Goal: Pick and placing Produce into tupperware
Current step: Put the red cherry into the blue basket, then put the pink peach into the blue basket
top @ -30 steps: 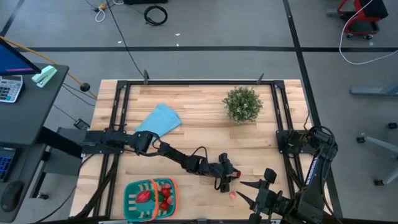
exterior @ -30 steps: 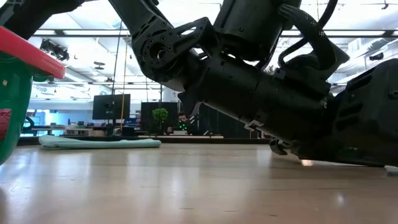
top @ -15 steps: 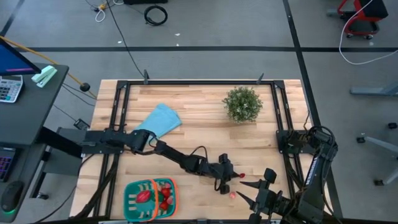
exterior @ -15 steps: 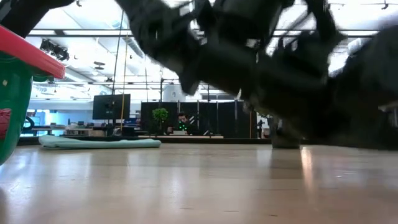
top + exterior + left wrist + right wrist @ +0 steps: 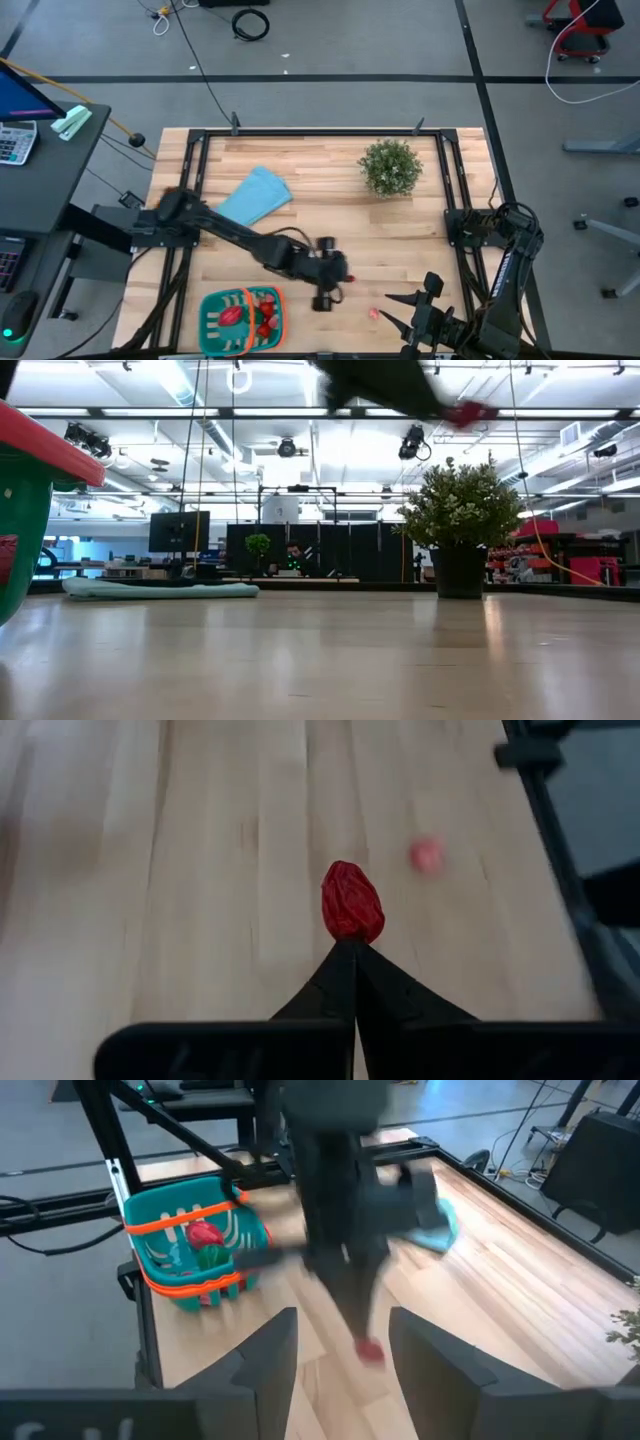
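The red piece (image 5: 470, 413) is high above the wood and the basket's top is open, so my left gripper should go across next and let go over the red pieces (image 5: 266, 315) inside.
My left gripper (image 5: 338, 290) is shut on a small red piece of produce (image 5: 352, 900), in the air over the middle of the table near its front edge; the low view shows the red piece (image 5: 470, 412) high above the tabletop. A pink piece (image 5: 373, 313) lies on the wood between the two grippers. The teal basket (image 5: 240, 320) with an orange band stands at the front left with several red pieces and a green one inside. My right gripper (image 5: 345, 1355) waits open at the front right. My left gripper pinches the red piece by its near end (image 5: 352, 932) between the very tips of its two fingers. Most of the piece sticks out beyond the fingertips (image 5: 340, 970). It is lifted clear of the table.
A bushy potted plant (image 5: 390, 168) stands at the back right and a light blue folded cloth (image 5: 255, 195) lies at the back left. Bare wood lies between the basket and the pink piece. A black frame (image 5: 320, 132) runs around the table.
My left gripper has shut on the red piece near the pink one, risen with it off the table, and gone toward the table's left edge, toward the basket. The pink piece has stayed where it was.
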Available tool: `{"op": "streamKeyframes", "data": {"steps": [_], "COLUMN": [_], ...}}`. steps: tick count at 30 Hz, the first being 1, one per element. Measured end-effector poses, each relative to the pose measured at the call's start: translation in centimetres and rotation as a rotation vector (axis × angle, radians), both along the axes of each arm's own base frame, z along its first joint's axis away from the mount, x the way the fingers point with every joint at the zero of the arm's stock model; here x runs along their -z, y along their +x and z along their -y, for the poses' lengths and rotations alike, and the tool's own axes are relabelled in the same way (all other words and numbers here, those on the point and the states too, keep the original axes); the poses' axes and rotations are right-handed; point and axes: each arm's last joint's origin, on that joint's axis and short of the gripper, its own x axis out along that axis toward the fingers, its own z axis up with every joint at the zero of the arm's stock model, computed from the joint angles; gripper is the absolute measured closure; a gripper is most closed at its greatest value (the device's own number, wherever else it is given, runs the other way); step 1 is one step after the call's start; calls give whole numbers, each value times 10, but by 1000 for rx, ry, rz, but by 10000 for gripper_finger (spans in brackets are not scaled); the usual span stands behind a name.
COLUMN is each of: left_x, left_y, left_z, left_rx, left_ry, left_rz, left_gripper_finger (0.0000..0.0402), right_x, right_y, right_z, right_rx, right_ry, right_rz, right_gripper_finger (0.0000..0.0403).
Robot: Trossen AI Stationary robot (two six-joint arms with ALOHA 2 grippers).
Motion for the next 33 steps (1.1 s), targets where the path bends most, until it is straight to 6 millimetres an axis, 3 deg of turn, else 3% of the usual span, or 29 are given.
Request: {"op": "streamKeyframes", "data": {"steps": [4, 7, 12, 16, 21, 29, 33], "left_x": [-31, -43, -42, -32, -23, -19, -19], "left_y": [-49, -86, -135, -156, -159, -150, -149], "left_z": [15, 34, 71, 96, 106, 98, 97], "left_rx": [-49, -102, -153, -154, -167, -200, -202], "left_ry": [-39, -76, -87, -54, 8, 23, 23], "left_rz": [-147, -244, -368, -389, -340, -355, -354], "left_gripper_finger": [399, 399, 396, 390, 377, 298, 267], "right_x": [0, 0, 0, 0, 0, 0, 4], "right_y": [0, 0, 0, 0, 0, 0, 1], "right_z": [-1, -1, -1, -1, -2, -2, -6], "right_rx": [-2, -3, -3, -3, -3, -4, -26], "right_ry": [8, 12, 13, 14, 18, 31, 117], "right_rz": [1, 2, 2, 2, 3, 2, -79], "right_gripper_finger": [235, 235, 235, 235, 235, 235, 235]}}
